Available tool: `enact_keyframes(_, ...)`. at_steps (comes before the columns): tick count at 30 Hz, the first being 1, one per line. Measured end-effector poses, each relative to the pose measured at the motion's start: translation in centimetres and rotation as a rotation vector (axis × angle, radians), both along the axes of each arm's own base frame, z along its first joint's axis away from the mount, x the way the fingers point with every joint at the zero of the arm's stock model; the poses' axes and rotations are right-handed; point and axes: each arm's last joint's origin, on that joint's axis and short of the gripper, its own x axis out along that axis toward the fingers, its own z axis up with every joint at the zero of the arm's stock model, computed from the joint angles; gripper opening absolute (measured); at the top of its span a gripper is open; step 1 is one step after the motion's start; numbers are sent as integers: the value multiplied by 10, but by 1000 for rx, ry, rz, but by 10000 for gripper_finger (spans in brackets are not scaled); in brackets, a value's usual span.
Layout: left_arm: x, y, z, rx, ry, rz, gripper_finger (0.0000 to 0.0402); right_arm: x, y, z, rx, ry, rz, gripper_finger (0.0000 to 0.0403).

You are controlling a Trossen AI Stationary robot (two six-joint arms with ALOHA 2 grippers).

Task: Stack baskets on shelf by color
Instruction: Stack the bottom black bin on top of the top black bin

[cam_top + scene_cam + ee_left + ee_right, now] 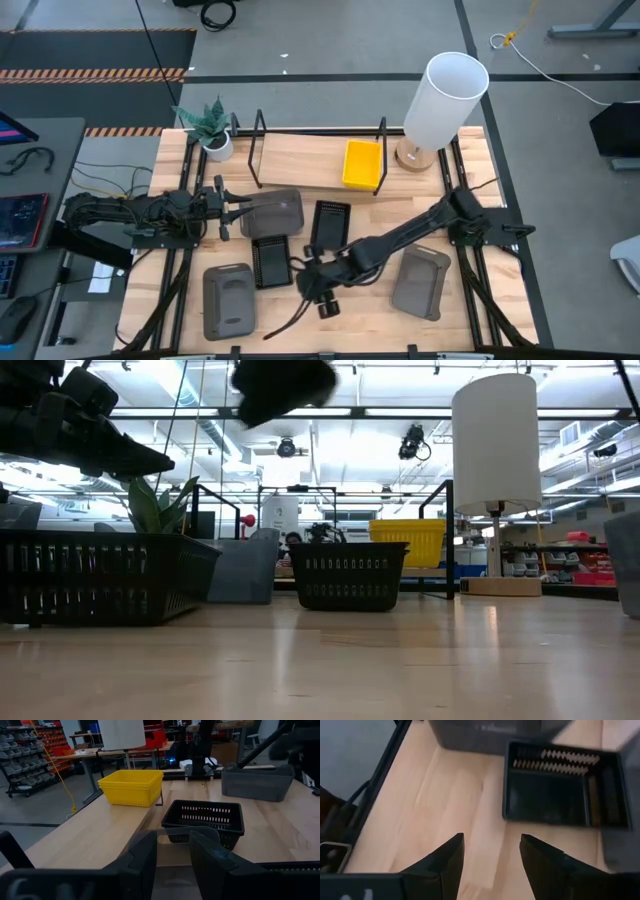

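My right gripper should keep moving in until its open fingers straddle the near black basket's front rim, since they face across it and open wood borders it.
On the shelf, a light board with black wire loops, a yellow basket sits at the right end. Two black slotted baskets and three grey baskets rest on the table. My left gripper is over the left end of the middle grey basket, fingers apart; in the low view it hangs above the rim. My right gripper hovers open over bare wood beside the near black basket.
A white lamp stands at the table's far right corner, just right of the shelf. A potted plant stands at the far left corner. Bare wood shows along the shelf's left and middle and near the front edge.
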Motion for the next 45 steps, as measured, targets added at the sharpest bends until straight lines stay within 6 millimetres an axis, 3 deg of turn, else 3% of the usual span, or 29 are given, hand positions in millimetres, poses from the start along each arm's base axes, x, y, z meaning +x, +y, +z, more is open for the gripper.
enact_keyframes(6,0,0,0,0,-1,0,121,32,7,-28,-33,-119,78,197)
enact_keyframes(12,0,0,0,0,-1,0,121,50,4,-53,-46,-169,87,197)
enact_keyframes(19,0,0,0,0,-1,0,121,54,-2,-74,-147,-144,76,190)
enact_keyframes(25,0,0,0,0,-1,1,121,51,-3,-85,-184,-79,82,144)
enact_keyframes(35,0,0,0,0,-1,0,121,47,-4,-88,-165,-22,62,13)
enact_keyframes(40,0,0,0,0,-1,0,121,44,-4,-85,-146,-3,42,16)
enact_keyframes(45,0,0,0,0,-1,0,121,37,-5,-63,-145,-7,-3,8)
